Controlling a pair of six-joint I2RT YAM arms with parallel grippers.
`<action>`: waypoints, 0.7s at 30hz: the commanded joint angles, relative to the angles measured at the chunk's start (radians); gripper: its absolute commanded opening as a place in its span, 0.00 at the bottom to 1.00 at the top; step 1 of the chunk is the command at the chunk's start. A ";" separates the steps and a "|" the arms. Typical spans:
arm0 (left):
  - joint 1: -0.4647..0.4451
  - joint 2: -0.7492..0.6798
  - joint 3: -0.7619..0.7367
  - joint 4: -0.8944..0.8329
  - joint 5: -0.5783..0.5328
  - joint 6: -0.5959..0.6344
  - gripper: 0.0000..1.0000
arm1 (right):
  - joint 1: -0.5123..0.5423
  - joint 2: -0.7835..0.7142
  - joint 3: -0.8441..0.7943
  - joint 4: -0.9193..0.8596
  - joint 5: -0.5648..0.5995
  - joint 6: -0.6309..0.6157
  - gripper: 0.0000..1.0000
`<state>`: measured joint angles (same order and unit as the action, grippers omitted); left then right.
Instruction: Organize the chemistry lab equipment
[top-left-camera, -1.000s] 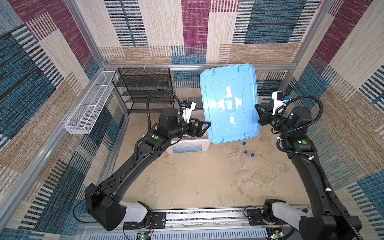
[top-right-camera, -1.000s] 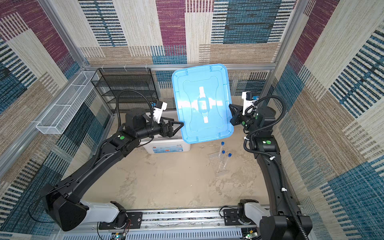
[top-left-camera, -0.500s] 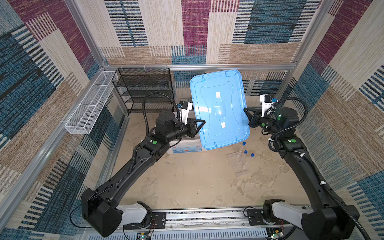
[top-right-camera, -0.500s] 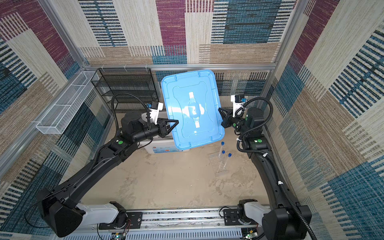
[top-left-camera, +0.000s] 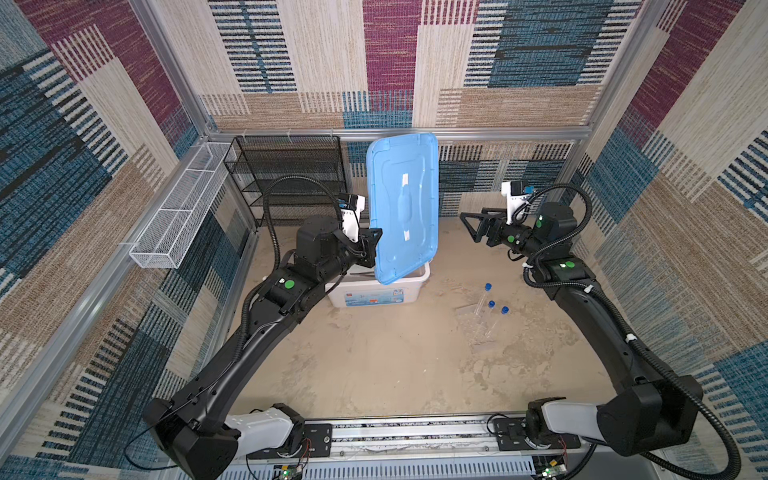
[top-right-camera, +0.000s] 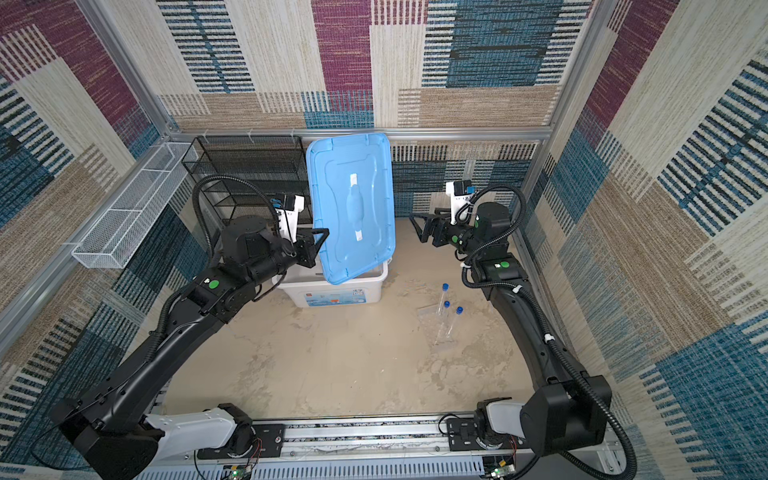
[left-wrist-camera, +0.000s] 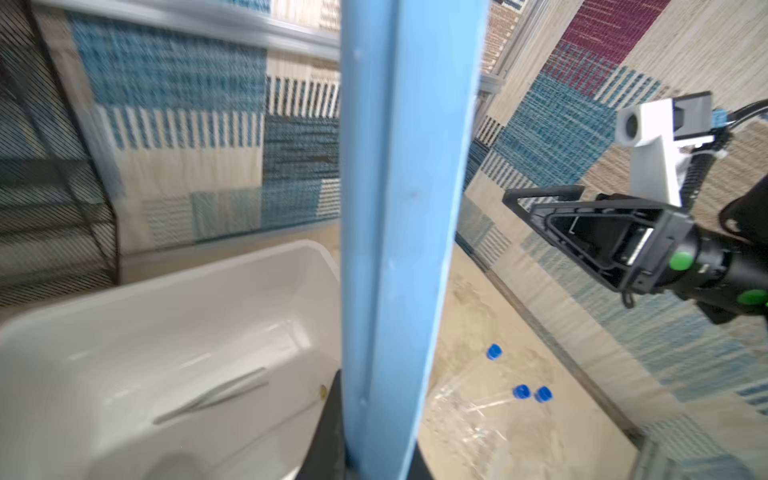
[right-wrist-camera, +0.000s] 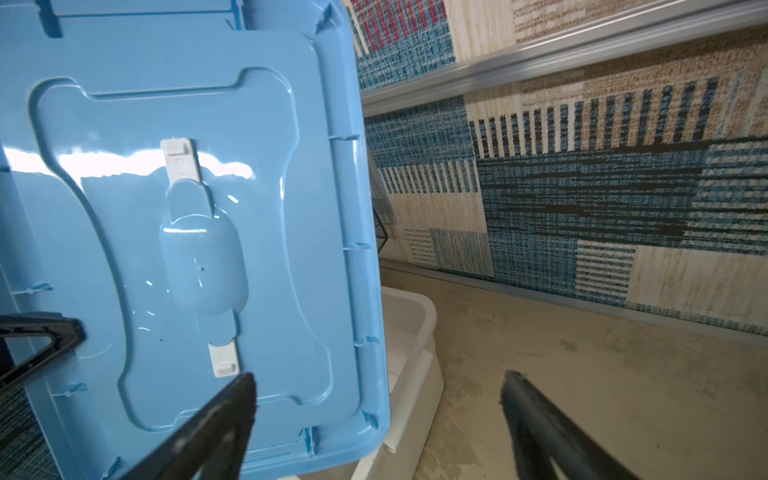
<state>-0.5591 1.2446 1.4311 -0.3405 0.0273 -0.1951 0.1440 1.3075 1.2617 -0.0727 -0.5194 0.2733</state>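
Next, my left gripper turns the blue lid flat and lowers it onto the white tub (top-left-camera: 369, 294), because the lid is standing on end with its bottom side (top-left-camera: 404, 204) facing my right gripper.
Three clear blue-capped tubes (top-left-camera: 484, 305) (top-right-camera: 444, 309) (left-wrist-camera: 521, 391) lie on the floor at the right, on and beside a clear tube rack (top-left-camera: 478, 332) (left-wrist-camera: 461, 415). My left gripper (top-left-camera: 374, 245) (top-right-camera: 322, 239) (left-wrist-camera: 376, 457) is shut on the edge of the blue lid (top-left-camera: 403, 208) (top-right-camera: 351, 208) (left-wrist-camera: 399, 208) (right-wrist-camera: 187, 228), which stands nearly upright over the open white tub (top-left-camera: 374, 297) (left-wrist-camera: 166, 316). A long thin grey piece (left-wrist-camera: 212, 397) lies inside the tub. My right gripper (top-left-camera: 469, 226) (top-right-camera: 417, 226) (right-wrist-camera: 379, 376) is open and empty, clear of the lid's right side.
A black wire-mesh shelf (top-left-camera: 291, 174) stands at the back left, with a white wire basket (top-left-camera: 178, 216) on the left wall. Bare sandy floor lies in front of the tub. Walls close the space on three sides.
The left gripper shut on the lid's left edge. The right gripper opened, let go and moved left. The lid swung left, turning from facing the camera to more edge-on over the tub.
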 joint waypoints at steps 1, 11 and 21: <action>0.001 0.001 0.084 -0.129 -0.261 0.300 0.00 | 0.002 0.028 0.075 -0.039 -0.033 0.091 0.99; -0.050 0.007 0.094 -0.220 -0.618 0.750 0.02 | 0.019 0.152 0.281 -0.096 -0.227 0.221 0.99; -0.146 0.067 -0.013 -0.223 -0.761 0.882 0.01 | 0.116 0.282 0.382 -0.162 -0.220 0.235 0.99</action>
<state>-0.6964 1.3025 1.4246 -0.5884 -0.6563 0.6300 0.2497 1.5742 1.6489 -0.2405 -0.7166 0.4778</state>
